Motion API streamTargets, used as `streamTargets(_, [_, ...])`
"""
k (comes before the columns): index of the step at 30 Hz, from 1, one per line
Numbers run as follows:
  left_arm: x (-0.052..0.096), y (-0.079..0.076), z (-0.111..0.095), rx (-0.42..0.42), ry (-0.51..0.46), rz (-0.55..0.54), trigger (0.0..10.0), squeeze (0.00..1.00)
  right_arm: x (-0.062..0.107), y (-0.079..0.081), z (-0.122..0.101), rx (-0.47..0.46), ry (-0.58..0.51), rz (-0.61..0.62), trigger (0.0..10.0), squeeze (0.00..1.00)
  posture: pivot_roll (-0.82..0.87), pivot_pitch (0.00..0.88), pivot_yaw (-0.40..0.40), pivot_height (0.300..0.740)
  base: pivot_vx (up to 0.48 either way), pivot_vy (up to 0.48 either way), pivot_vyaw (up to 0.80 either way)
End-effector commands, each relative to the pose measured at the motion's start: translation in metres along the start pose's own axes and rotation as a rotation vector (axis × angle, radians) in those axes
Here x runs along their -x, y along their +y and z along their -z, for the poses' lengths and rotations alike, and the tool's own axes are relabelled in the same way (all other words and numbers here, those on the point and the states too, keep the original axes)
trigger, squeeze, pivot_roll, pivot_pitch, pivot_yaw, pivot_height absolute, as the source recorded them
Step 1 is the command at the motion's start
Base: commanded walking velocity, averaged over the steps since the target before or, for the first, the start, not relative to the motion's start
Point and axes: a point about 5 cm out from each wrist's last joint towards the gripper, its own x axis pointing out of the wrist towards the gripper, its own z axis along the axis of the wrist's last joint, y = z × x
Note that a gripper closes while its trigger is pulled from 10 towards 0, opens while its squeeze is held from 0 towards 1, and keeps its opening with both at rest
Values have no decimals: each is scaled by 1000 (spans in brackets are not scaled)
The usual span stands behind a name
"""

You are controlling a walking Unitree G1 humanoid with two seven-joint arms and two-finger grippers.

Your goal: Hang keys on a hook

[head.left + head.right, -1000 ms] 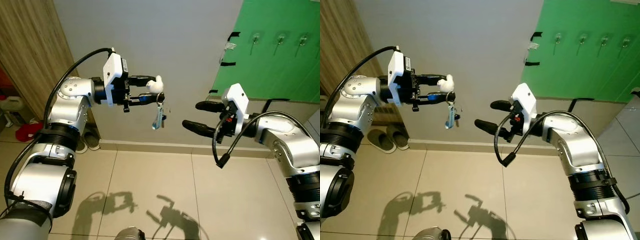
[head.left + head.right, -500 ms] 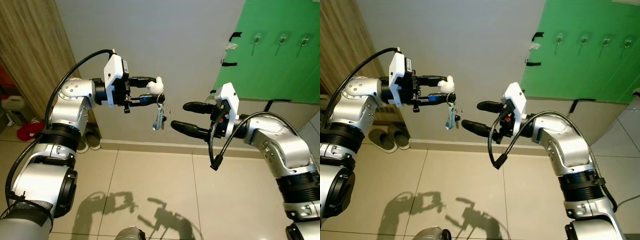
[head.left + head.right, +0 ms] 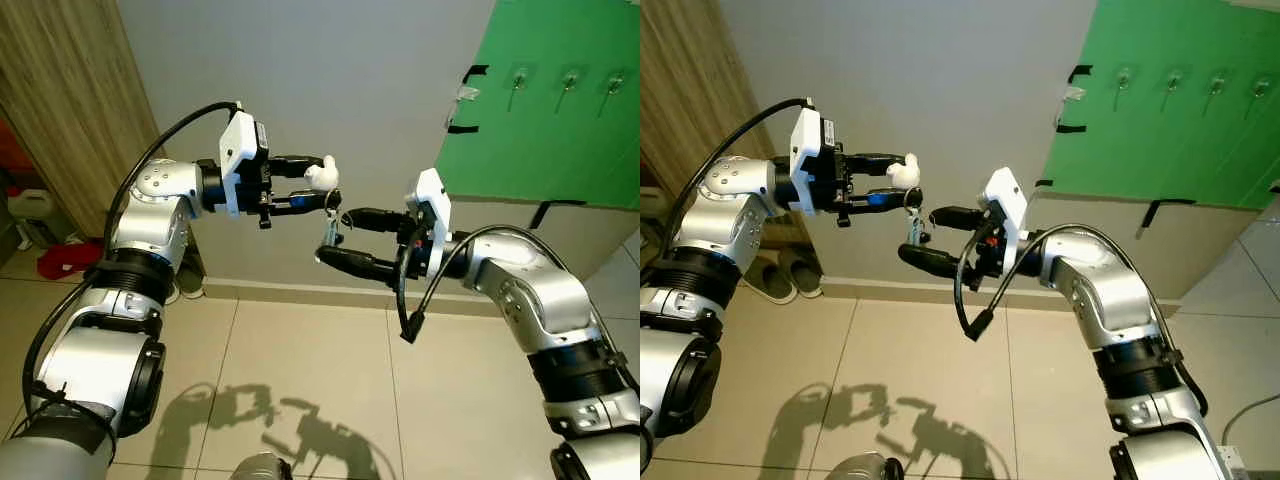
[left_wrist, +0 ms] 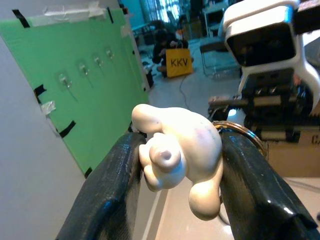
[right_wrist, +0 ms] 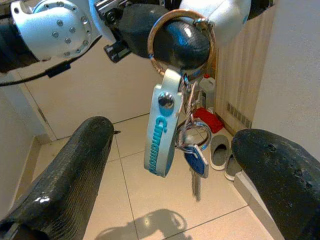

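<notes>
The white figure (image 3: 322, 175) is attached to the ring by a small link (image 5: 204, 22), so the figure will flop over and dangle when the robot carries the keys.
A bunch of keys (image 3: 328, 232) with a blue-and-white tag (image 5: 162, 130) hangs from a ring (image 5: 180, 40) under a small white figure (image 3: 320, 176). My left gripper (image 3: 318, 186) is shut on that figure (image 4: 177, 150), held out in front of the grey wall. My right gripper (image 3: 338, 237) is open, with one finger on each side of the hanging keys (image 5: 192, 155); I cannot tell whether it touches them. Several small hooks (image 3: 517, 80) sit in a row on the green board (image 3: 540, 150) at the upper right.
A wooden panel (image 3: 60, 90) runs along the left wall, with a red item (image 3: 60, 262) and a white jug (image 3: 22, 205) at its foot. Slippers (image 3: 780, 275) lie by the skirting. The floor is tiled. A person crouches by a yellow bag (image 4: 180, 62) far off.
My right gripper has moved left to the keys, so its open fingers now flank them. The left gripper still holds the white figure and has shifted slightly right.
</notes>
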Motion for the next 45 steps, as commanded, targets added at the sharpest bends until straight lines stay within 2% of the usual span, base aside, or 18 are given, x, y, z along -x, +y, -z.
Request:
streamTargets(1, [-11,3,-17,-55,-36,29,10000,0,-6,-1,-4,17,-2,2,10000,0,13,0,20,740,0,0,0])
streamTargets(5, [-17,-2,-15,-65,-34,56,10000,0,-10,-4,-1,24,-5,27,10000,0,13,0,21,740,0,0,0])
streamTargets(6, [-17,-2,-15,-64,-34,56,10000,0,-10,-5,-1,24,-10,37,2902,0,13,0,20,740,0,0,0])
streamTargets(7, [-17,-2,-15,-64,-34,56,10000,0,-10,-5,-1,24,-10,37,2902,0,13,0,20,740,0,0,0])
streamTargets(8, [-17,-2,-15,-63,-34,56,10000,0,-10,-6,-2,22,-16,44,0,0,13,0,20,740,0,0,0])
streamTargets(37, [-14,-3,-7,-26,-14,1,10000,0,-4,-10,-8,9,-77,75,0,0,10,0,16,740,0,0,0])
streamTargets(41, [-14,-2,-4,-28,17,-37,10000,0,-4,-10,-9,12,-78,75,0,0,12,0,15,740,0,0,0])
streamTargets(45, [-12,-4,4,-7,65,-28,10000,0,-3,-9,-8,10,-78,75,0,0,13,0,16,740,0,0,0])
